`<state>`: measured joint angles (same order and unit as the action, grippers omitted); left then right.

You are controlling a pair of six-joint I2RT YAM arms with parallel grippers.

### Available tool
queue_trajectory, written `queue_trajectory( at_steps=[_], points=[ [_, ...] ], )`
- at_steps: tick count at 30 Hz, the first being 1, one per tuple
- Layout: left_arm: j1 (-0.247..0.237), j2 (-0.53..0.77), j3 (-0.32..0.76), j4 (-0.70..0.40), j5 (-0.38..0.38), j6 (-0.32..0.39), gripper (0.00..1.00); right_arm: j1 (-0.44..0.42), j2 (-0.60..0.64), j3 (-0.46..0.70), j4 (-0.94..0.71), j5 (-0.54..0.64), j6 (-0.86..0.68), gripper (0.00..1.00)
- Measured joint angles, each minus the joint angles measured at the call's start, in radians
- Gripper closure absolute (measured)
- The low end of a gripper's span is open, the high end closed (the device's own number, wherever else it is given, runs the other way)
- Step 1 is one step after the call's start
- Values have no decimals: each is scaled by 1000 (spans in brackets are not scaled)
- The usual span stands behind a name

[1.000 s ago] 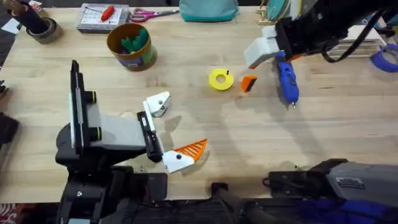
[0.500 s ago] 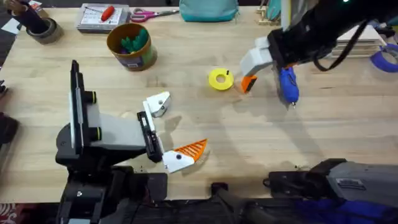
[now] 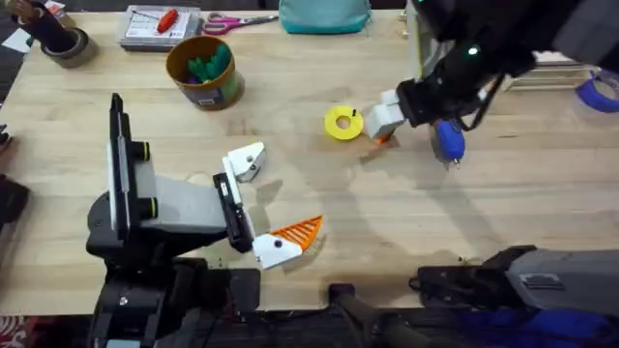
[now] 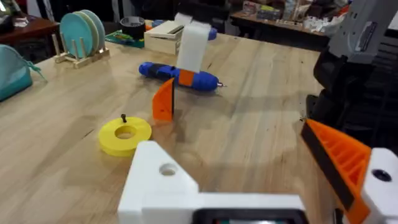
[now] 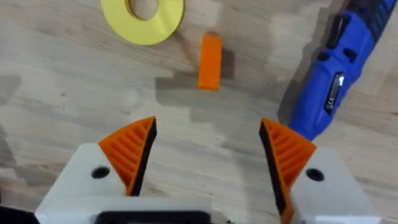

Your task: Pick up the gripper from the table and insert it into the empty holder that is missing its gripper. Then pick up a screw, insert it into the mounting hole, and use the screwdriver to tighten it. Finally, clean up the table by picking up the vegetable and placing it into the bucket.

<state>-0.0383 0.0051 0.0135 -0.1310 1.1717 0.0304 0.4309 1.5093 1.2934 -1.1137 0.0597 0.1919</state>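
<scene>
I expect the orange gripper [image 5: 210,61] to stay seated even before the screw when I push it in, because the empty holder [image 3: 248,160] mirrors the orange-tipped finger.
The orange gripper [image 5: 209,60] stands on the table between the yellow disc and the blue screwdriver [image 3: 447,138]. My right gripper [image 5: 208,134] hangs open just above it, an orange pad on either side; from overhead the right gripper [image 3: 387,124] mostly covers the piece. My left gripper [image 3: 271,196] rests open at the lower left. One of its fingers is the empty holder [image 4: 158,180], bare white; the other finger [image 4: 339,158] carries an orange tip. A small dark screw [image 4: 123,118] stands on the yellow disc [image 4: 125,135]. The bucket [image 3: 203,70] sits at the back left. The vegetable is out of view.
A tray with a red-handled tool [image 3: 162,24] and scissors [image 3: 232,20] lie along the back edge, with a tape roll [image 3: 63,43] at the back left corner. A teal pouch [image 3: 324,14] and a dish rack [image 4: 78,34] stand behind.
My right gripper has swung left and down from above the screwdriver to just over the orange gripper. The left arm has not moved.
</scene>
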Motion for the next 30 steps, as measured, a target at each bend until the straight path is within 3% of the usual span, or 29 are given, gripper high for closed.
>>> queue_trajectory(
  at_steps=[25, 30],
  points=[
    [0, 0, 0, 0, 0, 0, 15, -26, 180, -1, 130, 0, 120, 8],
    [0, 0, 0, 0, 0, 0, 15, -30, 205, -1, 142, 0, 123, 115]
  ],
)
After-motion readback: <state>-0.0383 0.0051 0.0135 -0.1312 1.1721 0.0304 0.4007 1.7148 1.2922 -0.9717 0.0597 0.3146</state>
